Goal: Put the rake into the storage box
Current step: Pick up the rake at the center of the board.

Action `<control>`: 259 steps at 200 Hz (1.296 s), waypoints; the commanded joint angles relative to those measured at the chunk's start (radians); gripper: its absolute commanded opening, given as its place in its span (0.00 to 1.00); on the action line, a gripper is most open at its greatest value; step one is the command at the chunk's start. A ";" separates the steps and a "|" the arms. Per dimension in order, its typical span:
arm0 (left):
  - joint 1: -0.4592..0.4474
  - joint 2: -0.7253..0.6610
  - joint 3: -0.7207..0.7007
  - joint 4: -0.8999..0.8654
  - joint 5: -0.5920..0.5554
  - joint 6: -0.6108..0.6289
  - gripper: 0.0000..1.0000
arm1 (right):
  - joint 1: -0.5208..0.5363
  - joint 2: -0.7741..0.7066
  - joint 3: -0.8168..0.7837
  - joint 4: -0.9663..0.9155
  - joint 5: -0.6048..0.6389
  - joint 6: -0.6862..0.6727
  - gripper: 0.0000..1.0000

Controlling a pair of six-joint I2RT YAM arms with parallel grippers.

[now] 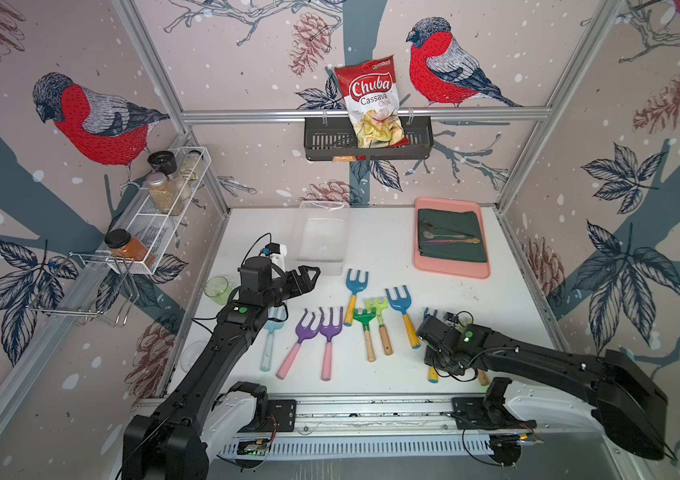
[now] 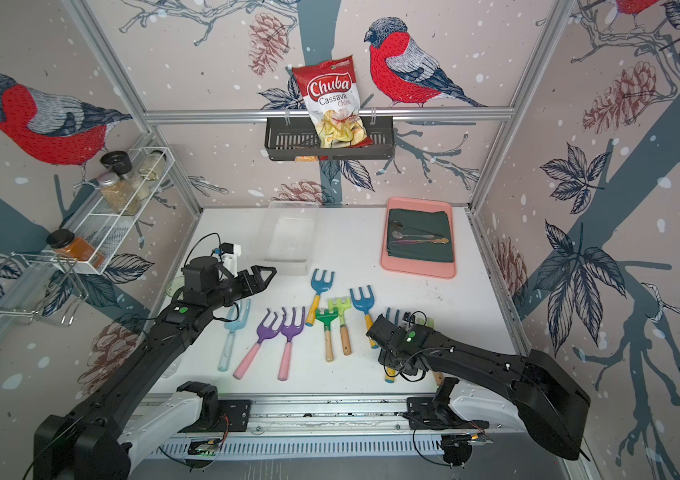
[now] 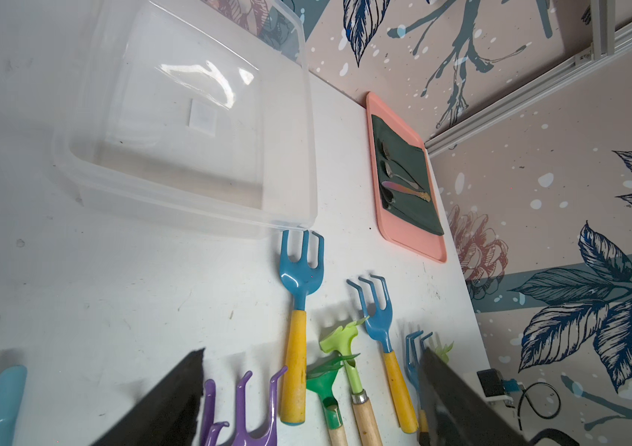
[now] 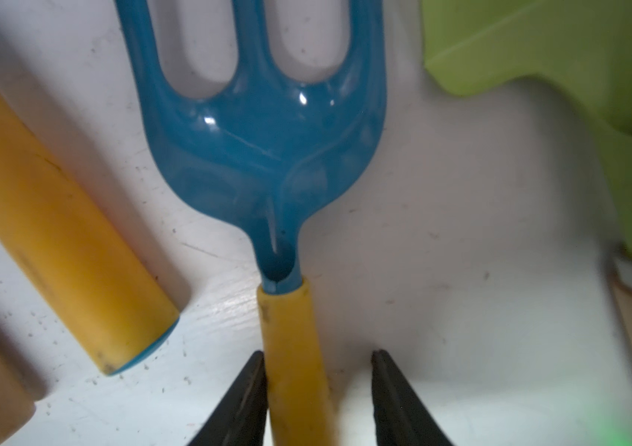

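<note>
Next, my right gripper lifts the rake (image 1: 433,374) beneath it and holds out its head (image 4: 260,144) to my left gripper, since the rake lies far from the storage box.
A rake with a blue head (image 4: 264,154) and a yellow handle lies flat on the white table, second from the right in a row of toy rakes. My right gripper (image 4: 318,355) is down over it and open, with the handle between the fingers. One finger touches the handle and the other stands a little apart from it. In both top views the right wrist hides most of this rake; only its tines (image 1: 429,313) (image 2: 392,316) and handle end show. The clear storage box (image 1: 323,204) (image 2: 288,266) (image 3: 190,208) stands empty at the back. My left gripper (image 1: 309,276) (image 2: 265,274) (image 3: 311,355) hovers open just before its near left corner, holding nothing.
Several other rakes lie in the row: two purple (image 1: 317,328), dark green (image 1: 363,324), light green (image 4: 576,58), two blue with yellow handles (image 1: 354,282), one pale blue. A pink tray (image 1: 452,270) with a cloth and spoons stands back right. A green cup (image 1: 217,286) sits at the left.
</note>
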 commanded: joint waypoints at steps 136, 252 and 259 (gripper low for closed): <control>-0.155 0.099 0.045 0.090 0.004 -0.064 0.83 | -0.020 -0.089 0.041 -0.052 0.015 -0.048 0.43; -0.240 0.180 0.082 0.138 0.002 -0.117 0.77 | -0.032 -0.027 0.011 0.032 -0.036 -0.113 0.24; -0.246 0.183 0.084 0.150 0.006 -0.127 0.76 | -0.032 -0.038 0.025 0.017 -0.025 -0.114 0.24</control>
